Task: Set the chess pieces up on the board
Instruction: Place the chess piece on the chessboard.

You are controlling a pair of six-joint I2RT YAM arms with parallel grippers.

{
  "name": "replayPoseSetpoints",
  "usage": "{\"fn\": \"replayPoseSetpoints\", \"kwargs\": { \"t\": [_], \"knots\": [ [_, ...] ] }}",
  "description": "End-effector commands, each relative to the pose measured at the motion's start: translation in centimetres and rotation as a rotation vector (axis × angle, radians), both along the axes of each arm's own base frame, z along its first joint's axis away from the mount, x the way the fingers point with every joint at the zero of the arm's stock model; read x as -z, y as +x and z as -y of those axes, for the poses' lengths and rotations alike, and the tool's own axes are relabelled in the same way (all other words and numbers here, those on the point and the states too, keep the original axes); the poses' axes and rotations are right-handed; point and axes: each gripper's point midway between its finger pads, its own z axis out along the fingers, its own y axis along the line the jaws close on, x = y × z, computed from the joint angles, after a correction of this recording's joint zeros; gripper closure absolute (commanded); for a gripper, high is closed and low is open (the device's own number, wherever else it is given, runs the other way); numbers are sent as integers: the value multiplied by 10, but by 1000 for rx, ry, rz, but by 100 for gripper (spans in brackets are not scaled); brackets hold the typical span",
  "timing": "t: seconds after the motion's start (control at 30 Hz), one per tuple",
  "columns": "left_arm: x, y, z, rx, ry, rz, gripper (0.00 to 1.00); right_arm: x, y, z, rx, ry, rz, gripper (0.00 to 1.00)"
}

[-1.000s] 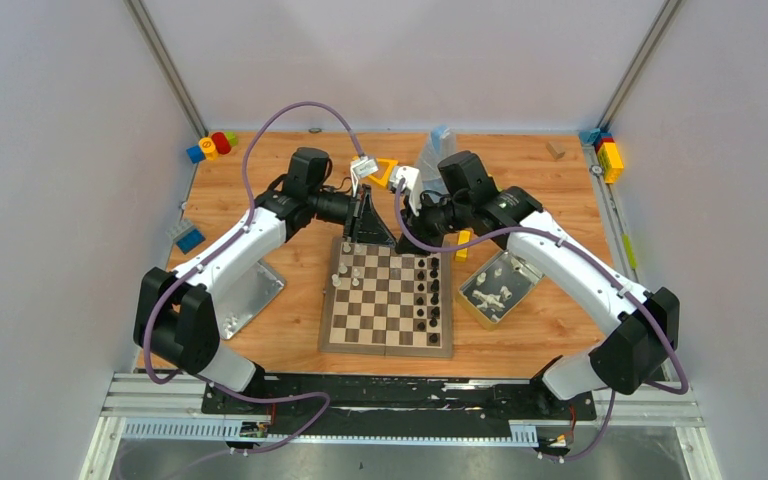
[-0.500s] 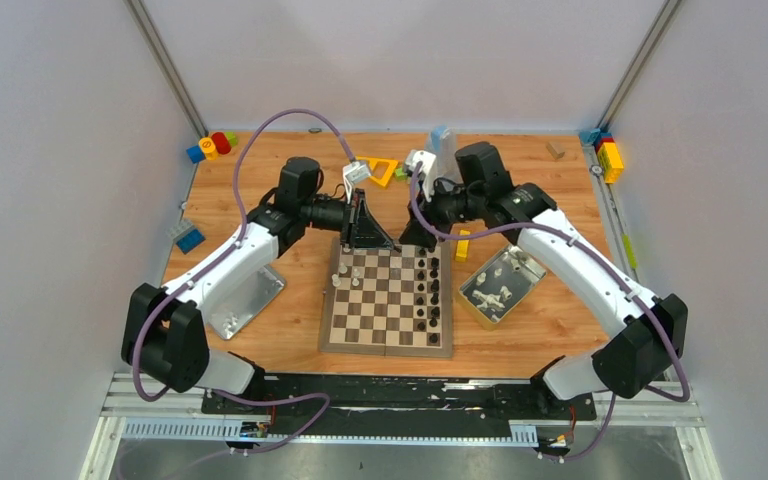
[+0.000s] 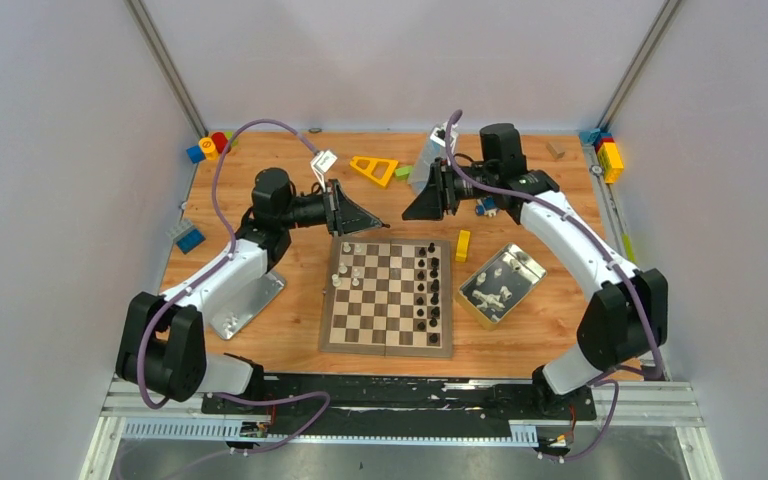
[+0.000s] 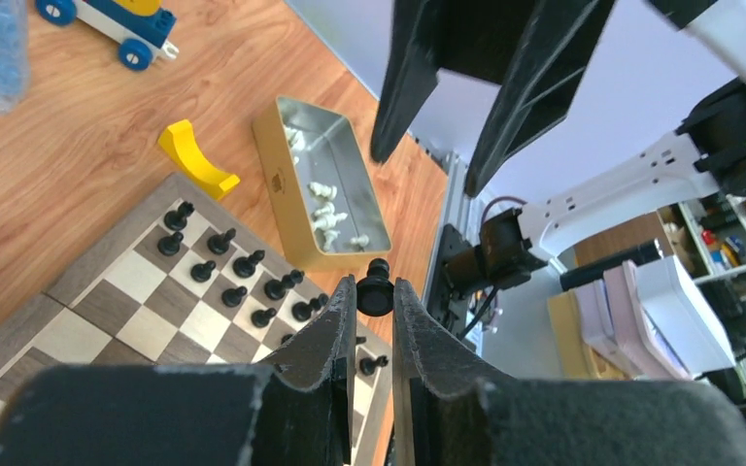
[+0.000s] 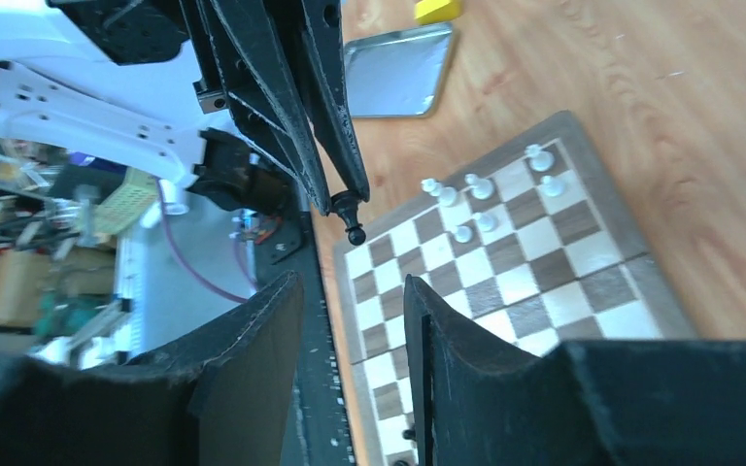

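My left gripper is covering the black piece's base (image 5: 346, 202), and the piece's head sticks out free. Next, my right gripper grabs the piece by its head (image 5: 356, 236) before it stands the piece on the board.
The board (image 3: 388, 330) lies mid-table. Several black pieces (image 3: 427, 290) stand in its two right columns, and several white pieces (image 3: 350, 272) stand at its far left corner. My left gripper (image 3: 375, 226) hovers over the board's far edge, shut on a black piece (image 4: 376, 291) at its fingertips (image 4: 345, 306). This piece also shows in the right wrist view (image 5: 352, 209). My right gripper (image 3: 405, 216) faces it from the right, open and empty (image 5: 353, 282), a short gap away.
A yellow-sided tin box (image 3: 500, 285) holding white pieces sits right of the board, and a silver lid (image 3: 245, 295) lies to its left. A yellow block (image 3: 463, 245), a yellow triangle (image 3: 373, 168) and coloured blocks (image 3: 210, 147) lie around the far side.
Both grippers have drawn apart and away from the board's far edge, the left one moving left and the right one moving right and back. The left gripper still holds the black piece.
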Motion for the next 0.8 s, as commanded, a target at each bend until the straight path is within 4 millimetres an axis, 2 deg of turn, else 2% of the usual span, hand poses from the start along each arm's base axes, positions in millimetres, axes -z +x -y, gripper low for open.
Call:
{"fn": "replayPoseSetpoints", "kwargs": {
  "t": [0.0, 0.17, 0.77],
  "knots": [
    [-36, 3, -3, -40, -109, 95, 100, -6, -7, -15, -109, 99, -122, 57],
    [-42, 1, -3, -38, -161, 137, 100, -1, -6, -20, -161, 129, -197, 58],
    [-35, 2, 0, -29, -198, 181, 100, -2, -9, -36, -245, 160, -272, 63]
  ]
}}
